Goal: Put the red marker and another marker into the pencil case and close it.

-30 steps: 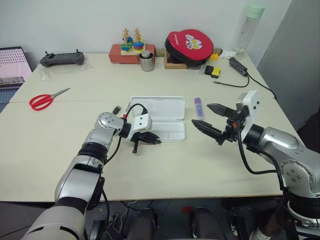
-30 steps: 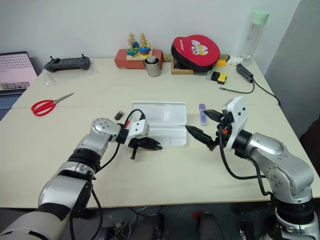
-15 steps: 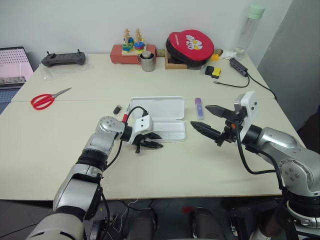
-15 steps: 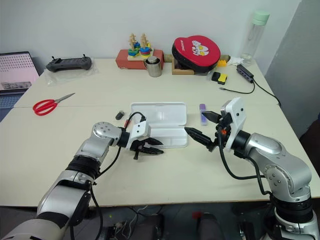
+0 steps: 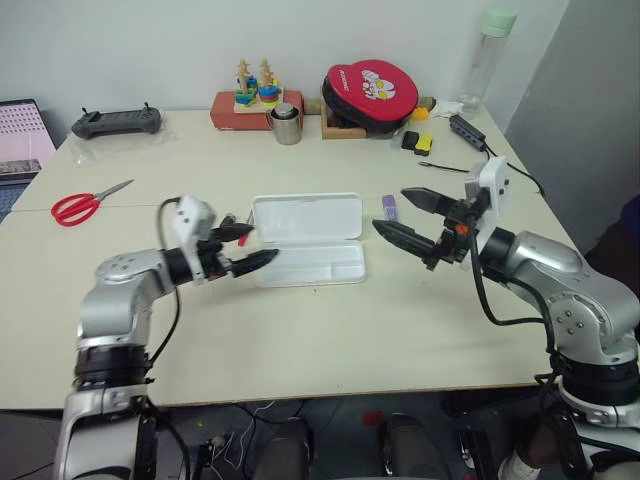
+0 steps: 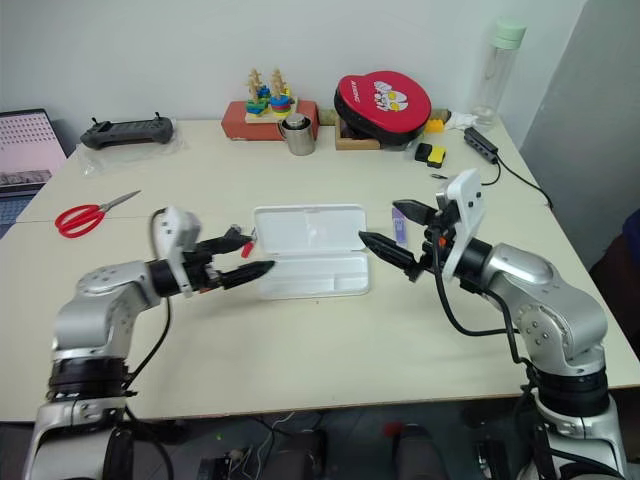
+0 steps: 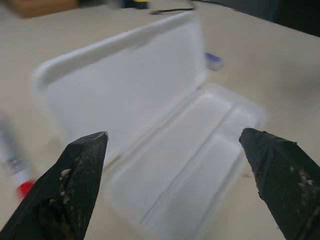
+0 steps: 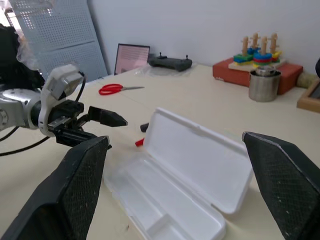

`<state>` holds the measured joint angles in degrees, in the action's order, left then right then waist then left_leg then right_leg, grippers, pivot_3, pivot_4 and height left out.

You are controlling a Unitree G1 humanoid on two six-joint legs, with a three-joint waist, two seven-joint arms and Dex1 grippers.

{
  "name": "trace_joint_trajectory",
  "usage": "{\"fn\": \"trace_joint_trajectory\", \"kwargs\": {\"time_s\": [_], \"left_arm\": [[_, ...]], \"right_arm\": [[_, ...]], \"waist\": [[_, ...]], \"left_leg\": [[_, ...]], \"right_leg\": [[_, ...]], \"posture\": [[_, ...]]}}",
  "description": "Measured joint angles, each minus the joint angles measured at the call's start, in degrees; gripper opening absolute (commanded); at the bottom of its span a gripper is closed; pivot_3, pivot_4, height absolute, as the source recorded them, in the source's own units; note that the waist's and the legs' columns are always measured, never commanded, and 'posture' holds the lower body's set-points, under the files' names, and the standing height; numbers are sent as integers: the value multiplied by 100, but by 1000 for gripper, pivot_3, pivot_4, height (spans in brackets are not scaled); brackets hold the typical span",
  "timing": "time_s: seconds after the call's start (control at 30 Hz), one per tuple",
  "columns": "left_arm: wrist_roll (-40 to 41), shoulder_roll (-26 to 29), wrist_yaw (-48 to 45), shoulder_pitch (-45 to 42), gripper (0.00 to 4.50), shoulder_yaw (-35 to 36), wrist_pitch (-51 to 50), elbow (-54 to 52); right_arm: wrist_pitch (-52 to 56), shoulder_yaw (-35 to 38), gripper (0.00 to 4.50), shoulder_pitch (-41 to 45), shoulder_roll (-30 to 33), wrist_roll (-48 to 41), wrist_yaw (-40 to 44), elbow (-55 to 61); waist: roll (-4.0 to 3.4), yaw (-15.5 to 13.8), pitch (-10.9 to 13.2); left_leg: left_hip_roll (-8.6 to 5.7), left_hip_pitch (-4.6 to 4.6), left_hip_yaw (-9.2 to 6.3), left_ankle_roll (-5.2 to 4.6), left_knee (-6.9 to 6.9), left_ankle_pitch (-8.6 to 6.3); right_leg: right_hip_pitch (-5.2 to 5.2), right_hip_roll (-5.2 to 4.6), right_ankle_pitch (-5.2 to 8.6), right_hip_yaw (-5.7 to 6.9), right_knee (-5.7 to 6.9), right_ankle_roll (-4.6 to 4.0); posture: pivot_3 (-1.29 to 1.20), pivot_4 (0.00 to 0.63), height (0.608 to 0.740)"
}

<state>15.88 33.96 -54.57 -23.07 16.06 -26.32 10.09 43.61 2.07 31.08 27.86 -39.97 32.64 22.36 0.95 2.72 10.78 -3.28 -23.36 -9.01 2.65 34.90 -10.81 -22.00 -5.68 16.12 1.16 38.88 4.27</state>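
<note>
My gripper will lower the red marker (image 5: pixel 244 236) lengthwise, and the marker will lie flat inside the back compartment, because that compartment runs the full length of the tray.
The pencil case (image 5: pixel 305 216) lies open in the middle of the table, its lid back and its divided tray (image 5: pixel 318 265) holding nothing. My left gripper (image 5: pixel 263 241) hovers open at the case's left end, holding nothing. The red marker (image 7: pixel 14 166) lies on the table just left of the case, and its red tip (image 8: pixel 139 142) shows in the right wrist view. A purple marker (image 5: pixel 390 207) lies by the case's right end. Above and just right of it, my right gripper (image 6: pixel 377 221) hangs open, pointing toward the case.
Red scissors (image 5: pixel 85 203) lie far left. Along the back stand a controller (image 5: pixel 108 122), a stacking toy (image 5: pixel 250 95), a metal cup (image 5: pixel 287 124), a red round pouch (image 5: pixel 368 88) and a bottle (image 5: pixel 485 50). A small black piece (image 8: pixel 145 127) sits by the case's lid.
My left gripper has opened and swung left and up, from the case's front edge to its left end. The right gripper stays open and has hardly moved. The camera has shifted slightly.
</note>
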Motion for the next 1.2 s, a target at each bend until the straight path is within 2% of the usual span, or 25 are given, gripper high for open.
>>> {"fn": "trace_joint_trajectory", "kwargs": {"time_s": [0.13, 0.3, 0.67, 0.7, 0.77, 0.93, 1.2], "left_arm": [[-147, -118, 842, 15, 4491, 40, 87, 179], [-369, -356, 1550, -139, 4491, -130, 327, 704], [-585, -804, 1854, -821, 4491, -717, 678, 1738], [-618, -814, 1924, -917, 4213, -767, 677, 1844], [-691, -844, 2036, -1037, 4074, -817, 649, 2005], [-758, -916, 2300, -1355, 2978, -894, 603, 2405], [-813, -1016, 2517, -1621, 1529, -906, 698, 2790]], "right_arm": [[-134, -320, 4500, 157, -163, 156, 134, -225], [-243, -447, 4500, 237, -252, 298, 229, -305], [-271, -458, 4500, 334, -352, 303, 222, -293], [-267, -460, 4500, 334, -353, 303, 216, -276], [-258, -459, 4500, 334, -351, 298, 203, -234], [-185, -451, 4500, 333, -346, 295, 120, -212], [-165, -427, 4500, 323, -328, 289, 96, -169]], "waist": [[3, -120, -2], [8, -132, -4], [10, -106, -6], [10, -107, -6], [10, -106, -6], [11, -102, -6], [11, -115, -6]], "left_leg": [[-2, 0, 7, 1, 2, 0], [-3, -1, 33, 2, 2, 0], [-1, -1, 50, 2, 0, 0], [-2, -1, 51, 2, 0, 0], [-2, -1, 51, 2, 1, 0], [-2, 0, 52, 2, 1, 0], [-3, -1, 53, 2, 1, 0]], "right_leg": [[-2, 0, -7, -9, -2, 3], [-10, 0, -21, -33, -6, -13], [-19, 0, -25, -43, -4, -19], [-19, 0, -26, -44, -4, -17], [-19, 0, -25, -45, -4, -10], [-20, 0, -17, -46, -4, 7], [-19, -1, -17, -46, -4, 8]], "posture": [[0, 150, 740], [0, 150, 740], [0, 150, 740], [0, 150, 740], [0, 150, 740], [0, 150, 740], [0, 150, 740]]}}
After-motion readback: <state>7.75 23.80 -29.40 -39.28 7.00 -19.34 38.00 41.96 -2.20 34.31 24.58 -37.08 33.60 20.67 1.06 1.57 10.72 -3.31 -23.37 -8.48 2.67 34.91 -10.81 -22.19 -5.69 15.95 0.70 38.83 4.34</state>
